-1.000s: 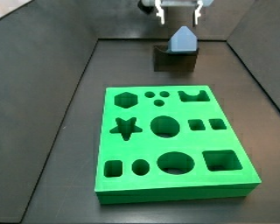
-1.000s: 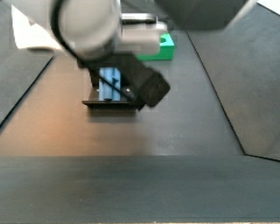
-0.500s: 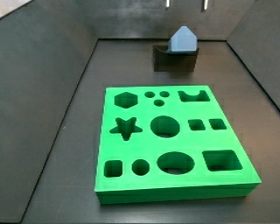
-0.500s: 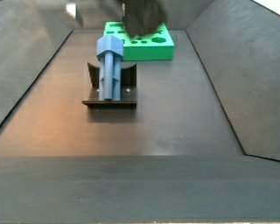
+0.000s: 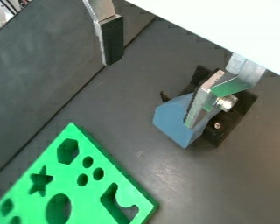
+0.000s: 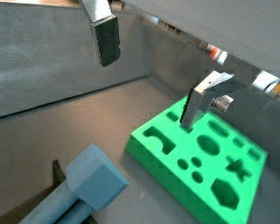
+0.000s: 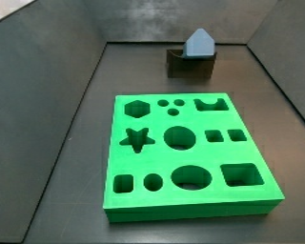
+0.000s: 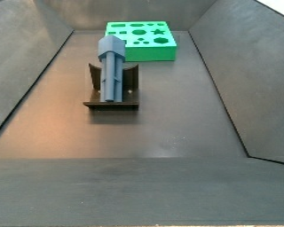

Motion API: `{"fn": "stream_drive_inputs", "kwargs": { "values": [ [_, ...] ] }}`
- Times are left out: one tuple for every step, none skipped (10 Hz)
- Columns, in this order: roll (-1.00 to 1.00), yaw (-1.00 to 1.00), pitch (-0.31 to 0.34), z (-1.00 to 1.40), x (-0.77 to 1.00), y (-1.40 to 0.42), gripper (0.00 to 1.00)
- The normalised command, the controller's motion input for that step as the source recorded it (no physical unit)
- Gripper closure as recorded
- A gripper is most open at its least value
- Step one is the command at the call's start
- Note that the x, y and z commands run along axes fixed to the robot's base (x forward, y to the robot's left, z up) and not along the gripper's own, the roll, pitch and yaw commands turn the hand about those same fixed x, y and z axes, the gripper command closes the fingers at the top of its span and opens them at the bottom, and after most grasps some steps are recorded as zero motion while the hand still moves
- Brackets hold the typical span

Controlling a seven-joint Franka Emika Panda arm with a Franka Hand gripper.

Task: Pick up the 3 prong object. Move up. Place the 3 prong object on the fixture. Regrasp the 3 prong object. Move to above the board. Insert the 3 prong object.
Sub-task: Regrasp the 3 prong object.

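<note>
I expect the 3 prong object (image 7: 200, 44) to slide prongs-first into the small round holes (image 7: 172, 106) grouped together in the green board when I lower it.
The light blue 3 prong object (image 7: 198, 41) lies in the notch of the dark fixture (image 7: 190, 64) at the far end of the floor, its blocky head sticking out past one end (image 8: 113, 69). The green board (image 7: 187, 152) with shaped cut-outs lies flat apart from the fixture (image 8: 111, 102). Neither side view shows my gripper. In both wrist views the gripper (image 5: 154, 74) is open high above the 3 prong object (image 5: 175, 122), with nothing between its fingers (image 6: 105, 42). Below the gripper (image 6: 152, 79) lie the 3 prong object (image 6: 94, 179) and the board (image 6: 206, 153).
Dark sloping walls (image 7: 60, 67) enclose the floor on all sides. The fixture (image 5: 233, 114) stands near one end wall, and the board (image 8: 142, 40) sits towards the other end.
The gripper has let go and risen out of both side views. The 3 prong object stays on the fixture, unmoved.
</note>
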Motion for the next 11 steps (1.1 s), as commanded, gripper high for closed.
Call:
{"fn": "stream_drive_inputs", "kwargs": {
  "values": [
    [1.0, 0.01, 0.044, 0.07, -0.02, -0.1, 0.0],
    [1.0, 0.01, 0.042, 0.05, -0.01, -0.04, 0.0],
    [1.0, 0.01, 0.039, 0.03, 0.0, -0.05, 0.0],
    [1.0, 0.01, 0.038, 0.01, 0.01, -0.04, 0.0],
    [1.0, 0.01, 0.039, 0.01, 0.01, -0.02, 0.0],
    [1.0, 0.02, 0.043, 0.01, 0.01, -0.02, 0.0],
    [1.0, 0.02, 0.052, 0.01, 0.01, -0.02, 0.0],
    [1.0, 0.02, 0.058, 0.01, 0.03, -0.02, 0.0],
    [1.0, 0.02, 0.068, 0.0, 0.04, -0.02, 0.0],
    [1.0, 0.03, 0.082, 0.0, 0.06, -0.03, 0.0],
    [1.0, 0.04, 0.095, 0.0, 0.07, -0.03, 0.0]
  ]
}}
